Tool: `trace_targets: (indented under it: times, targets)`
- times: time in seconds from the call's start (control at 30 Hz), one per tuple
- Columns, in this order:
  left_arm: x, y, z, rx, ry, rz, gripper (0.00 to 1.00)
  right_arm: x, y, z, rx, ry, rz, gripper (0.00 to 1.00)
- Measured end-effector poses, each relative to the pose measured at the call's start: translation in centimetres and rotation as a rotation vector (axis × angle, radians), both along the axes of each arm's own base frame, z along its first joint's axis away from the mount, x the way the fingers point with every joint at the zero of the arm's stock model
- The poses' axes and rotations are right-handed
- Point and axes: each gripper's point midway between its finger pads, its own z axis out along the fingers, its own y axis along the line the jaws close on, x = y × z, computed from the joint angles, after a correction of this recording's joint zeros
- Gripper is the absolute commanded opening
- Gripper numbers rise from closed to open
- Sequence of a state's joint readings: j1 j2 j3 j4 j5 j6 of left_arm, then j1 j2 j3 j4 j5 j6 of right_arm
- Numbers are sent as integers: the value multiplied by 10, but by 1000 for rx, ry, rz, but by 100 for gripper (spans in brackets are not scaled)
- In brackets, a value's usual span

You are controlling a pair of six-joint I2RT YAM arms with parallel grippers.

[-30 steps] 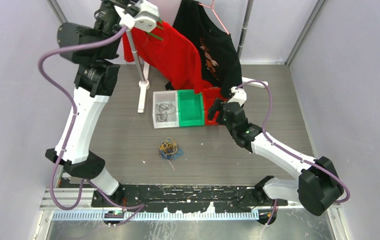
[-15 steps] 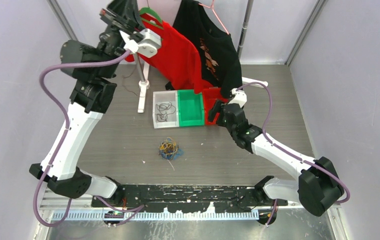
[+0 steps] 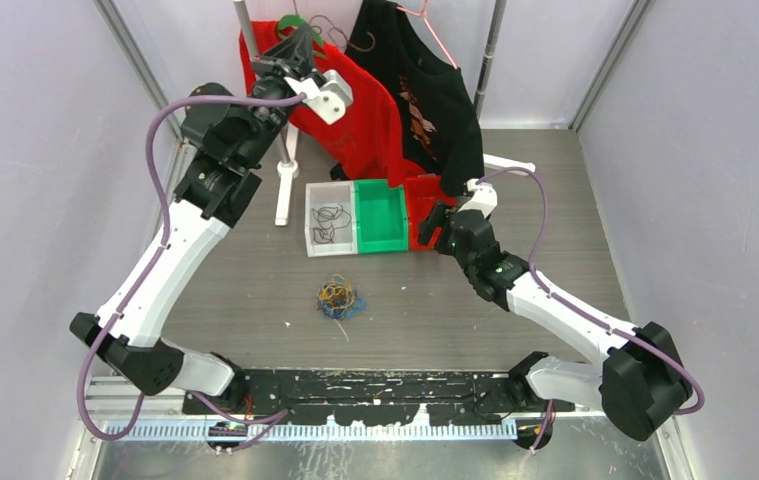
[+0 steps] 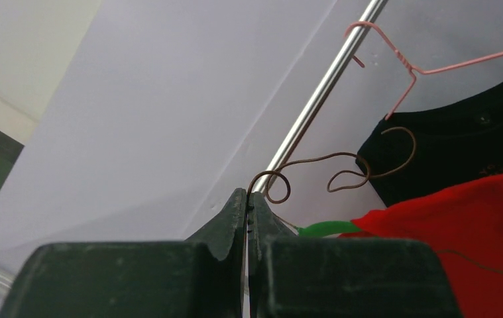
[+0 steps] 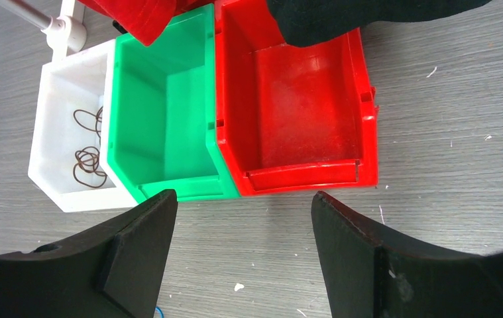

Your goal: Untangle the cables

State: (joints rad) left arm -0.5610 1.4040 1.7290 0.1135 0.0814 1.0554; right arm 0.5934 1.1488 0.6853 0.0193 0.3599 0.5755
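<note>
I should lower the brown cable (image 3: 341, 36) in my left gripper into the white bin (image 3: 331, 219), because the cable curls high beside the red shirt, clear of the clump.
The cables lie as a fist-sized clump of yellow, blue and black strands (image 3: 337, 297) on the grey table. My left gripper (image 3: 300, 42) is raised high at the back by the clothes rail. In the left wrist view it (image 4: 247, 193) is shut on a thin dark brown cable (image 4: 341, 165) that curls up and to the right from the fingertips. My right gripper (image 3: 438, 226) is open and empty, low over the table just in front of the red bin (image 5: 295, 99). A bit of blue strand (image 5: 158, 311) shows at the bottom of the right wrist view.
A white bin (image 3: 331, 250) holds a few dark cable loops (image 3: 327, 222), with a green bin (image 3: 380, 215) and the red bin (image 3: 421, 205) beside it. A red shirt (image 3: 355, 110) and a black shirt (image 3: 425, 100) hang behind. The rack's white stand (image 3: 285, 190) is left of the bins.
My left arm has come down, carrying the cable toward the hanging shirts. My right arm has barely moved.
</note>
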Motion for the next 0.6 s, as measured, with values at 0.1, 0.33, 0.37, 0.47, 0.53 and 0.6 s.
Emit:
trace_targets:
  times: [0.1,0.33,0.37,0.47,0.53,0.6]
  targets:
    - [8,-2,-19,2,52,7,0,-1,-1,-1,-1,1,-1,79]
    - [21,-2,-76,-5,197,30,0,-2,-2,-1,-1,-1,-2,79]
    - [22,-2,-88,-3,227,31,0,-2,-2,-1,-1,0,-2,79]
    - [25,-2,-113,4,285,37,0,-3,-2,-2,-2,1,-2,79]
    - [28,-2,-120,2,309,42,0,-3,-2,-3,-1,3,-3,78]
    - [28,-1,-118,-10,313,45,0,-4,-3,-4,-1,5,-3,78]
